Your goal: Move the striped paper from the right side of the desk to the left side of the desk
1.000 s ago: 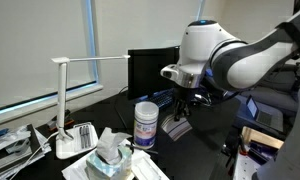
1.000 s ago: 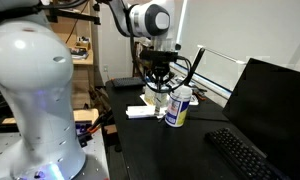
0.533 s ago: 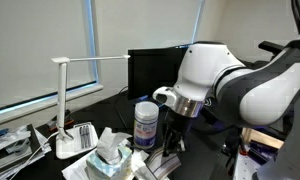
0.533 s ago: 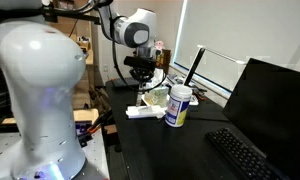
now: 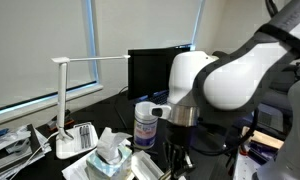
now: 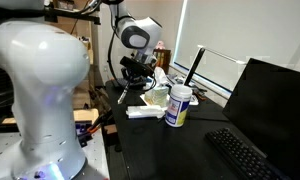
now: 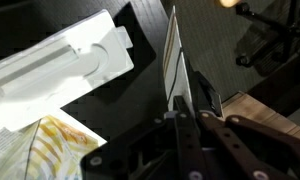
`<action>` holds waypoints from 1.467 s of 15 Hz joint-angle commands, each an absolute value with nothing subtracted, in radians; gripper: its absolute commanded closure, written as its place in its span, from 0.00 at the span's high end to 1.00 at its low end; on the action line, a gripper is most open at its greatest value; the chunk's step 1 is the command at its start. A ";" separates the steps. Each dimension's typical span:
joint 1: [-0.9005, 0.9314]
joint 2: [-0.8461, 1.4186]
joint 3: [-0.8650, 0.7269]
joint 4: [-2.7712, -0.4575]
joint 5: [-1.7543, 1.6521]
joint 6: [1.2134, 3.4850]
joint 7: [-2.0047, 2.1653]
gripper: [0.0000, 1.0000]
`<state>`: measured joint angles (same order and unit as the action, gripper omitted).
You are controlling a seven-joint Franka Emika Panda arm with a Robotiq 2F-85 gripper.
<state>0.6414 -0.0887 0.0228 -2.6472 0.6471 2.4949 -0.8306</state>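
Note:
The striped paper is in my gripper at the desk's edge (image 7: 220, 97) next to the open floor, so I should bring the paper back over the white tray (image 7: 62, 72) toward the canister.
My gripper (image 7: 185, 115) is shut on the striped paper (image 7: 173, 60), which shows edge-on as a thin upright sheet with dark and white stripes between the fingers in the wrist view. In an exterior view the gripper (image 6: 130, 85) hangs over the far end of the black desk (image 6: 160, 150), beyond the white canister (image 6: 176, 107). In an exterior view the gripper (image 5: 175, 155) is low in front of the canister (image 5: 146, 125), and the arm hides the paper there.
A white lamp (image 5: 65, 100), a crumpled tissue (image 5: 110, 155) and a dark monitor (image 5: 155, 70) stand on the desk. White papers (image 6: 142, 112) lie by the canister; a keyboard (image 6: 240, 155) lies near the monitor (image 6: 275, 100). A white moulded tray (image 7: 70, 65) lies below the gripper.
The arm has swung with the striped paper from beside the canister and monitor to the cluttered end of the desk, and it has come lower.

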 commanded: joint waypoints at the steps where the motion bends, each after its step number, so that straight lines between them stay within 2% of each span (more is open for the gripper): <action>1: 0.494 -0.023 0.083 -2.603 0.608 2.437 -0.850 0.00; 10: 0.274 0.175 0.192 -2.501 0.458 2.425 -0.862 0.00; 12: 0.240 0.191 0.219 -2.488 0.500 2.457 -0.888 0.00; 17: 0.152 0.171 0.274 -2.454 0.684 2.308 -1.003 0.00; 22: 0.138 0.190 0.256 -2.450 0.830 2.346 -1.055 0.00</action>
<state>0.1611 0.1832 0.2516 -2.4507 0.7523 2.3454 -1.0005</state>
